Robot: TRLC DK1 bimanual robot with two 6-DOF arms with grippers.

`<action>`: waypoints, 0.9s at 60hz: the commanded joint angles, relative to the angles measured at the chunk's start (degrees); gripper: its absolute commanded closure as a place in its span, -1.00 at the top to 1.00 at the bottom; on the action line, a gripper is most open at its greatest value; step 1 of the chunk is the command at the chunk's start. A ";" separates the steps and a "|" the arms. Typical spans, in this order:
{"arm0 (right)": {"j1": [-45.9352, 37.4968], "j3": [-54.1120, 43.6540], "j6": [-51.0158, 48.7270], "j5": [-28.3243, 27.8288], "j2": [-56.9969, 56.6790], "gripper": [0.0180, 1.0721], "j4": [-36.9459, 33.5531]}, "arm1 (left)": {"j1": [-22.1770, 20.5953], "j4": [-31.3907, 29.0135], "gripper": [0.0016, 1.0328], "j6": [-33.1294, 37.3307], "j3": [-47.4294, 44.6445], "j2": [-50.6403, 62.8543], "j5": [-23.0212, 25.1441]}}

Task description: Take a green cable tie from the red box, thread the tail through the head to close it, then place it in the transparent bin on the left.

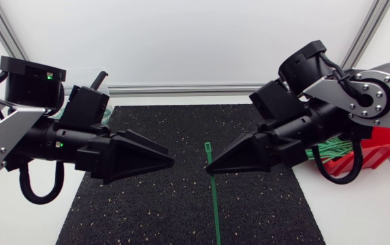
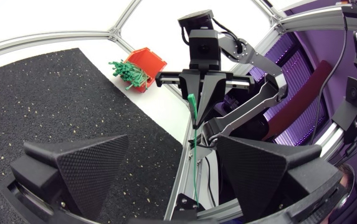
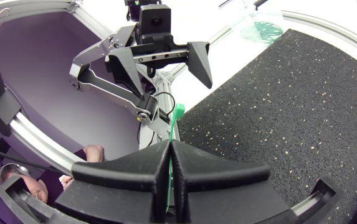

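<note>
The green cable tie should bend into a round loop when the robot carries the tip of the tie's tail to the tie's head, because the tail hangs thin and straight.
My right gripper is shut on a green cable tie above the middle of the black mat. The tie's head end sticks up past the fingertips and its long tail hangs toward the front edge. In the right wrist view the tie pokes out between the closed fingers. My left gripper is open and empty, facing the right one across a small gap; its fingers stand wide apart. The red box of green ties sits at the right. The transparent bin stands at the far left, mostly hidden behind my left arm.
The black foam mat covers the table's middle, with white table around it. An aluminium frame rail runs along the back edge. The bin holds some looped green ties.
</note>
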 commanded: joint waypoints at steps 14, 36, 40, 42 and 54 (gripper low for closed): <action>-1.28 -3.61 4.27 -4.65 -0.87 -0.89 6.57 | -5.60 6.74 0.86 -6.07 3.46 1.74 -4.50; -0.67 -6.95 14.56 -5.09 -0.78 -0.89 23.18 | -6.39 12.10 0.57 -13.37 4.33 2.00 -6.96; -0.67 -7.57 17.46 -5.00 -0.61 -0.89 26.87 | -6.92 12.36 0.33 -13.98 4.86 2.09 -7.93; -0.58 -7.83 18.51 -5.09 -0.61 -0.88 28.37 | -6.92 12.62 0.19 -14.07 5.13 2.26 -8.46; -0.41 -8.00 19.48 -5.17 -0.17 -0.89 29.51 | -8.15 14.03 0.08 -14.16 5.74 4.46 -8.46</action>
